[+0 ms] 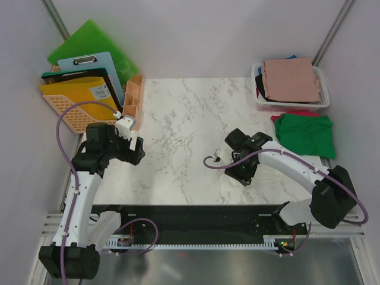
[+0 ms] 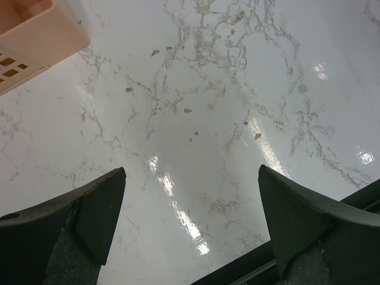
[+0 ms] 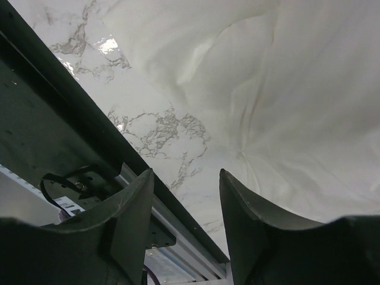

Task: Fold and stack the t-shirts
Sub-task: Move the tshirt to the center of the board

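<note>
I can see a raised crease [image 3: 189,78] at the cream-white cloth's edge ahead of my open right gripper. I keep going toward that edge [image 3: 185,102] until my fingers pinch it.
A folded green t-shirt [image 1: 307,135] lies at the table's right edge on a red one [image 1: 289,114]. A dusty-pink t-shirt [image 1: 291,79] tops the white mesh basket [image 1: 323,89] at the back right, with black and blue cloth showing under it. A wrinkled cream-white cloth [image 3: 297,89] fills the upper right of the right wrist view, flat on the marble; the top view does not separate it from the table. My right gripper [image 1: 242,175] [image 3: 185,172] is open and empty near the table's front edge, beside that cloth. My left gripper [image 1: 138,151] [image 2: 191,172] is wide open and empty over bare marble.
A peach organizer [image 1: 132,101] [image 2: 35,29], a yellow folder [image 1: 74,104], a blue clipboard [image 1: 95,62] and green folder boards [image 1: 95,41] stand at the back left. The black front rail [image 3: 53,130] runs along the table's near edge.
</note>
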Controlling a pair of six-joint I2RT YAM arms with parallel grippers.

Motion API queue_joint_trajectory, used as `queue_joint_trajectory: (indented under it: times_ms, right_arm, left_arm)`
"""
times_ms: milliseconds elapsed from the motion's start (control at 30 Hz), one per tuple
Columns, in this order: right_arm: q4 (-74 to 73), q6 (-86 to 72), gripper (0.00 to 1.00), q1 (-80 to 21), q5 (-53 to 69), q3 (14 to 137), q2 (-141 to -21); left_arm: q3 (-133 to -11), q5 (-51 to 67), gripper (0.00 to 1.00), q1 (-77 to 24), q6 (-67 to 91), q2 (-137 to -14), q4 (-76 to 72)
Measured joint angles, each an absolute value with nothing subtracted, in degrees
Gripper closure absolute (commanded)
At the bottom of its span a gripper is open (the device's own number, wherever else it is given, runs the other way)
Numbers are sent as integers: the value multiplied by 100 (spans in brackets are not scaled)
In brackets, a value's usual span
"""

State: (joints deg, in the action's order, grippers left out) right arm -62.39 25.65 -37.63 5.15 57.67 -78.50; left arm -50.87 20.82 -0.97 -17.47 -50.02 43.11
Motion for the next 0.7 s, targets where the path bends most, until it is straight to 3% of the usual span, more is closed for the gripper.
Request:
queue_joint_trajectory:
  times_ms: [300, 467, 633, 667, 700]
  right_arm:
    - [-5988, 2469, 30, -4200, 287, 5734, -8429]
    - [-5763, 2458, 29, -4276, 187, 5736, -9000]
    - [-5564, 2421, 33, -4278, 139, 5736, -9371]
    - [-5533, 2418, 35, -4281, 139, 5736, -9391]
    - [-5498, 2416, 45, -4283, 139, 5736, -9411]
  left_arm:
    - [-5087, 2082, 0, -97, -1745, -4998, 4311]
    - [-5087, 2080, 0, -97, -1747, -4965, 4313]
    - [-5087, 2080, 0, -97, -1747, -4829, 4313]
    - [-5087, 2080, 0, -97, -1747, -4807, 4313]
    - [-5085, 2080, 0, -97, -1745, -4790, 4313]
